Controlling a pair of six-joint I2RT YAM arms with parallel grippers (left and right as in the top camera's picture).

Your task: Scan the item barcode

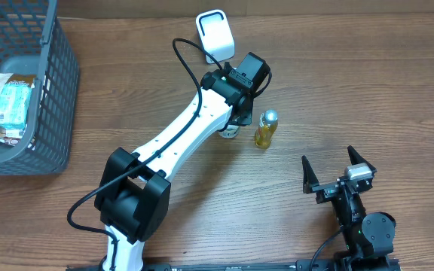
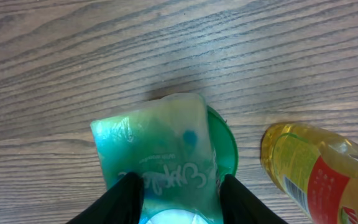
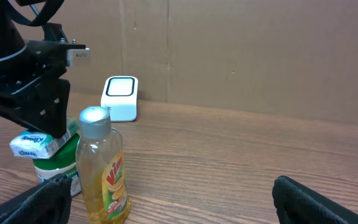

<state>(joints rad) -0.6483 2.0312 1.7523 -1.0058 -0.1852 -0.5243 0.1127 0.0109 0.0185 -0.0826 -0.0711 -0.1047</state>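
Note:
The teal packet lies slanted across the tub's lid [image 2: 227, 144], my left gripper's fingers partly open, so I should close them on the packet [image 2: 180, 177] before lifting.
A teal tissue packet [image 2: 154, 149] sits just under the two black fingers of my left gripper [image 2: 179, 182], which is open and not holding it. In the right wrist view the packet [image 3: 35, 143] lies slanted under the left gripper [image 3: 45, 127], on top of a green-lidded tub [image 3: 55, 167]. From overhead the left wrist [image 1: 243, 75] hides the packet; only the tub's edge [image 1: 230, 133] shows. The white scanner [image 1: 215, 34] stands at the table's back edge, a short way behind the left wrist. No barcode on the packet is visible. My right gripper [image 1: 330, 172] stands open and holds nothing, at the front right.
A yellow dish-soap bottle [image 1: 266, 128] stands upright just right of the tub, close to the left gripper. A grey plastic basket [image 1: 59, 90] with snack packets [image 1: 13, 105] fills the far left. A cardboard wall [image 3: 241, 50] backs the table behind the scanner [image 3: 120, 98].

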